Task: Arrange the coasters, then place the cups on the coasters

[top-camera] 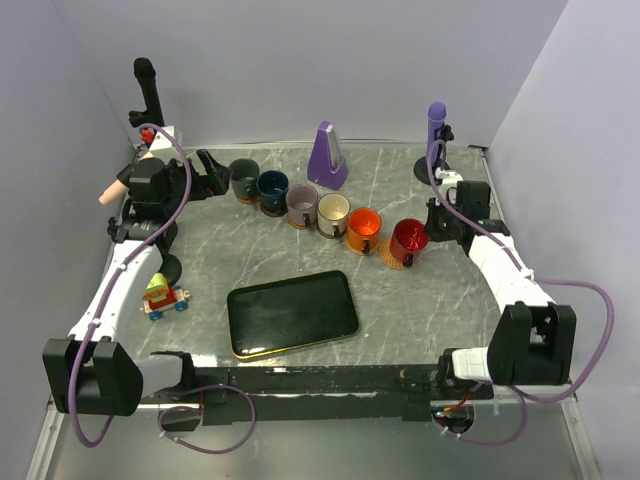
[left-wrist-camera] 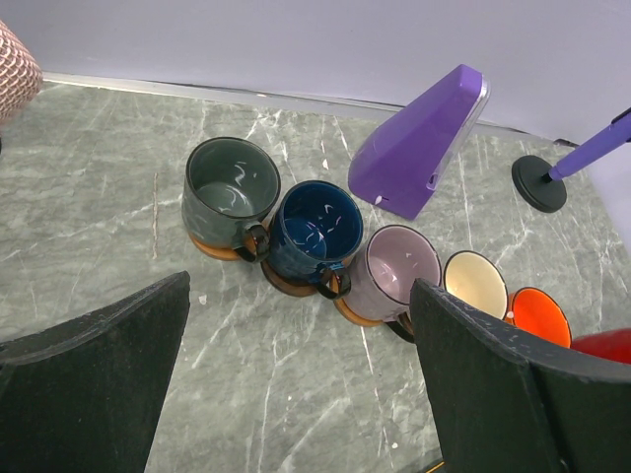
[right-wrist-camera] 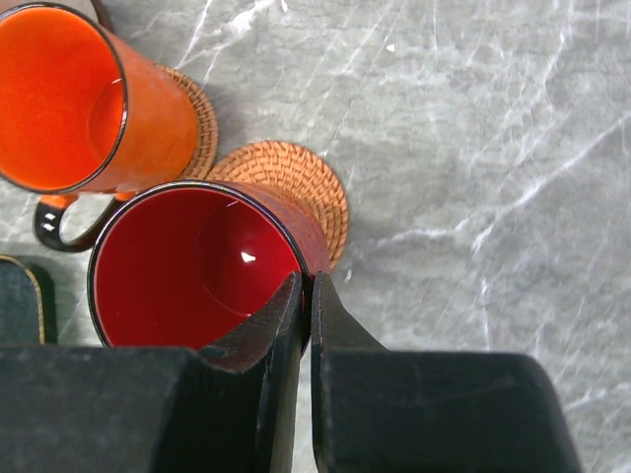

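Observation:
The red cup is upright, and its woven coaster [top-camera: 386,254] shows toward the orange cup. My right gripper should go that way next and let go over the coaster's middle [top-camera: 396,256].
Six cups stand in a row across the table, each over a brown coaster: green-grey [top-camera: 243,176], navy [top-camera: 272,187], lilac [top-camera: 301,202], cream [top-camera: 333,211], orange [top-camera: 363,228] and red [top-camera: 408,240]. My right gripper [right-wrist-camera: 308,286] is shut on the rim of the red cup [right-wrist-camera: 187,261], one finger inside and one outside. The woven coaster [right-wrist-camera: 296,182] under it sticks out on the far side. Beside it is the orange cup [right-wrist-camera: 69,99]. My left gripper [left-wrist-camera: 301,325] hangs open and holds nothing, short of the green-grey cup [left-wrist-camera: 232,187], navy cup [left-wrist-camera: 315,229] and lilac cup [left-wrist-camera: 399,271].
A purple metronome [top-camera: 327,157] stands just behind the row. A black rectangular tray [top-camera: 292,312] lies in front of it. A small toy [top-camera: 163,296] sits near the left arm. A purple stand [top-camera: 437,140] and a black stand [top-camera: 147,90] occupy the back corners.

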You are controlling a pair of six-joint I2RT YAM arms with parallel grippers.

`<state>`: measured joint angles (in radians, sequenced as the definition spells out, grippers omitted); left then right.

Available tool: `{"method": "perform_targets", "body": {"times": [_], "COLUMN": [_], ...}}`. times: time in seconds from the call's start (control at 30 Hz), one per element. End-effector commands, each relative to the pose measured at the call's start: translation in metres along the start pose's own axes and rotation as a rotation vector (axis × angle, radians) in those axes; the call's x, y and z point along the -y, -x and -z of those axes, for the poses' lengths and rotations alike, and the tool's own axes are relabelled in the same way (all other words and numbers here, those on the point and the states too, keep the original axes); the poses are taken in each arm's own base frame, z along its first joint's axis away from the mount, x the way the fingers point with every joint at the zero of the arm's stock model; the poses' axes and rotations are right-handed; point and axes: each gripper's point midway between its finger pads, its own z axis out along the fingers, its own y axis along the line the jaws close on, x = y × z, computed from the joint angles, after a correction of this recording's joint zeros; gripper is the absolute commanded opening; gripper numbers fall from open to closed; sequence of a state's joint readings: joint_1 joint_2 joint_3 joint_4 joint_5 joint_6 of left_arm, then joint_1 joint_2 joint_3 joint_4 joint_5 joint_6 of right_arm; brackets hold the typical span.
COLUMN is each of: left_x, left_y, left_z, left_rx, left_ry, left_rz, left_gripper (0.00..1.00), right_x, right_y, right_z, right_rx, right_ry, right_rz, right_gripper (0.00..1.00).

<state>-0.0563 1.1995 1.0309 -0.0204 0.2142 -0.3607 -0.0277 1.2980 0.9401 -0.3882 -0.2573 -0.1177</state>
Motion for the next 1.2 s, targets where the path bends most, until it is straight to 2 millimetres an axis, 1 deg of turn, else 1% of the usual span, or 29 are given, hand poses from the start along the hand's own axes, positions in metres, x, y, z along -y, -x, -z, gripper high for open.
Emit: {"method": "perform_targets", "body": {"times": [0.0, 0.13, 0.23, 0.47, 0.77, 0.93, 1.17], "left_x": [0.011, 0.011, 0.010, 0.010, 0.009, 0.010, 0.010], "left_y": [0.016, 0.016, 0.015, 0.015, 0.014, 0.015, 0.015], "left_z": [0.001, 0.001, 0.001, 0.000, 0.000, 0.000, 0.000], "left_rx": [0.046, 0.047, 0.047, 0.046, 0.043, 0.044, 0.045], "left_ry": [-0.045, -0.047, -0.042, -0.043, -0.040, -0.042, -0.041], "left_rz": [-0.017, -0.016, -0.018, -0.018, -0.017, -0.018, -0.018], "left_gripper": [0.97, 0.97, 0.97, 0.96, 0.97, 0.97, 0.97], "right_x": [-0.003, -0.007, -0.004, -0.001, 0.002, -0.001, -0.001], "right_y": [0.060, 0.061, 0.059, 0.046, 0.041, 0.042, 0.039], "right_z": [0.002, -0.004, -0.009, -0.025, -0.031, -0.033, -0.037], "right_rx": [0.178, 0.172, 0.164, 0.106, 0.078, 0.079, 0.063], "right_ry": [0.049, 0.082, 0.069, 0.078, 0.072, 0.089, 0.089], "right_rz": [0.085, 0.098, 0.091, 0.090, 0.090, 0.095, 0.104], "right_gripper": [0.00, 0.00, 0.00, 0.00, 0.00, 0.00, 0.00]}}
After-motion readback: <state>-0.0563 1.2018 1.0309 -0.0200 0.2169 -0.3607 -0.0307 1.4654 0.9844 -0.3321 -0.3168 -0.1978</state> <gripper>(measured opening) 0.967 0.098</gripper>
